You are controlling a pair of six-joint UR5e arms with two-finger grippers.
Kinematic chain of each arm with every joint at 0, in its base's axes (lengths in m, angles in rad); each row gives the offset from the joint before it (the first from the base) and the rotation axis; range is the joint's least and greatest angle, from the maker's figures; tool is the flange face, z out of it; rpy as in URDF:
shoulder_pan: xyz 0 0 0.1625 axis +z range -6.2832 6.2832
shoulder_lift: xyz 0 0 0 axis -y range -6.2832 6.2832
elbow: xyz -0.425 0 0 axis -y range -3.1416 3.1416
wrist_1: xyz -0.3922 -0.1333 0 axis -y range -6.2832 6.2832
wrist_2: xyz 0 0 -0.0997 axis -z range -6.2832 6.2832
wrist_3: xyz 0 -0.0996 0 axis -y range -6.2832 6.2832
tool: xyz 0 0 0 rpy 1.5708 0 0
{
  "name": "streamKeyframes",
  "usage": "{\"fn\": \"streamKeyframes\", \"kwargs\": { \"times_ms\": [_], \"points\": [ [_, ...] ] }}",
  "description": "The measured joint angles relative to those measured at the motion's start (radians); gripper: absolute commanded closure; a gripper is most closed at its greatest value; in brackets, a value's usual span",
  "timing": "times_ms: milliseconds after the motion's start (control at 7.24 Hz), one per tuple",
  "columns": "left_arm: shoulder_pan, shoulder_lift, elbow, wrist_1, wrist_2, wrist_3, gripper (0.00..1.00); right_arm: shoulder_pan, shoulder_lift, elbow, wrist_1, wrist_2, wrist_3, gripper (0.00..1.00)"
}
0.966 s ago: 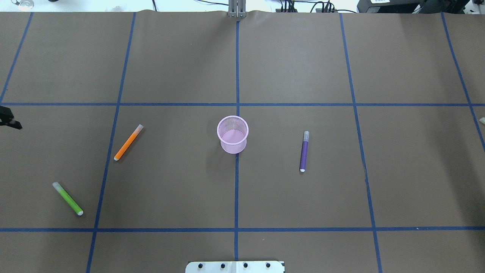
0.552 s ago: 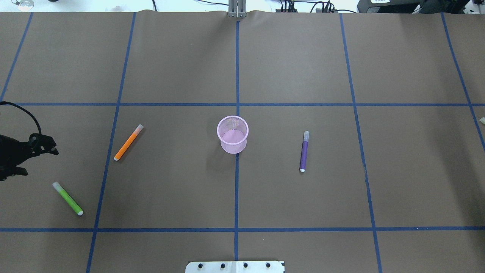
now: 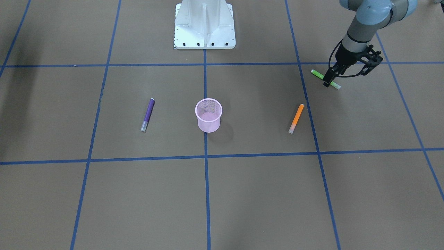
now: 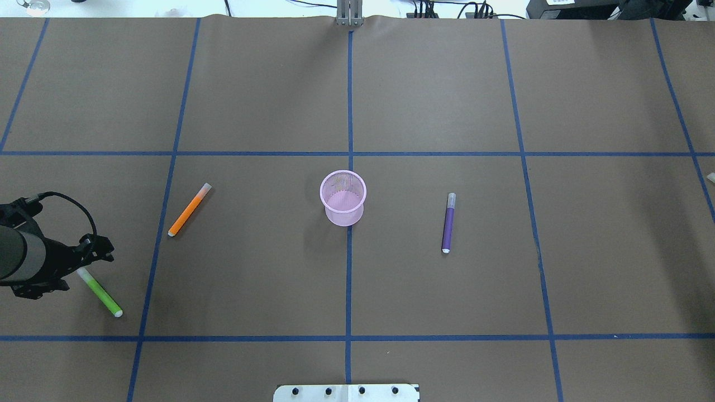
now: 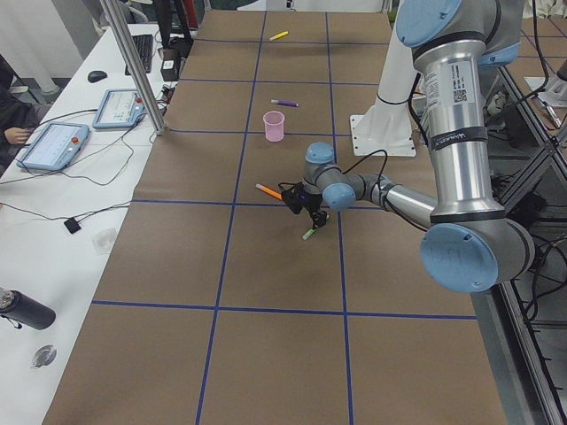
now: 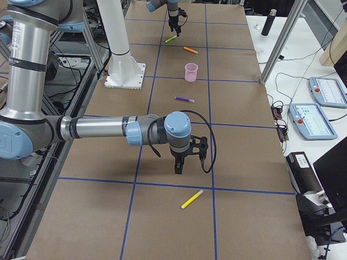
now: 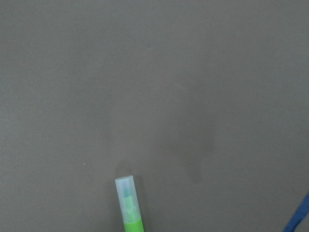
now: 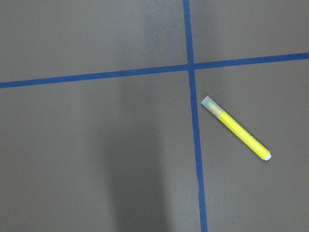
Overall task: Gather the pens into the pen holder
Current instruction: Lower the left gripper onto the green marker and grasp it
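My gripper will lift the green pen (image 3: 318,74) by its cap, and the pen will stay in one piece, because the pale cap sits flush (image 7: 132,221) against the green body of the pen.
The pink mesh pen holder (image 4: 343,197) stands upright mid-table, also in the front view (image 3: 208,115). The orange pen (image 4: 189,210) lies to its left, the purple pen (image 4: 448,223) to its right, and the green pen (image 4: 100,292) at the near left. My left gripper (image 4: 81,271) is open and hovers over the green pen's capped end without holding it; it also shows in the front view (image 3: 347,73). The left wrist view shows only that cap end (image 7: 129,203). My right gripper (image 6: 187,162) shows only in the right side view, and it is open.
A yellow pen (image 8: 236,128) lies on the brown paper beside a blue tape crossing, just below my right gripper, also in the right side view (image 6: 192,199). The robot's white base (image 3: 204,24) stands at the table's near edge. Blue tape lines grid the table.
My left arm has come in from the left edge and moved toward the robot's side, ending over the green pen's cap end. The pens and the holder have not moved.
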Motion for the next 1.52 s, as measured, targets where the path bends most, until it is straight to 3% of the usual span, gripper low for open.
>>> {"fn": "streamKeyframes", "kwargs": {
  "times_ms": [414,552,828,1381,1519],
  "points": [
    [0.009,-0.007,0.038,-0.005,-0.003,0.005,0.01,0.000,0.001,0.000,0.000,0.024,0.002,0.00],
    [0.010,-0.007,0.041,-0.005,-0.003,0.007,0.10,0.000,0.001,0.000,-0.001,0.025,0.002,0.00],
    [0.011,-0.007,0.050,-0.007,-0.003,0.008,0.18,0.000,0.001,0.000,-0.001,0.025,0.002,0.00],
    [0.011,-0.005,0.077,-0.034,-0.002,0.007,0.51,0.000,0.001,-0.002,0.000,0.025,0.002,0.00],
    [0.011,-0.004,0.077,-0.035,-0.002,0.007,0.55,0.000,0.002,-0.002,-0.001,0.025,0.002,0.00]
  ]
}}
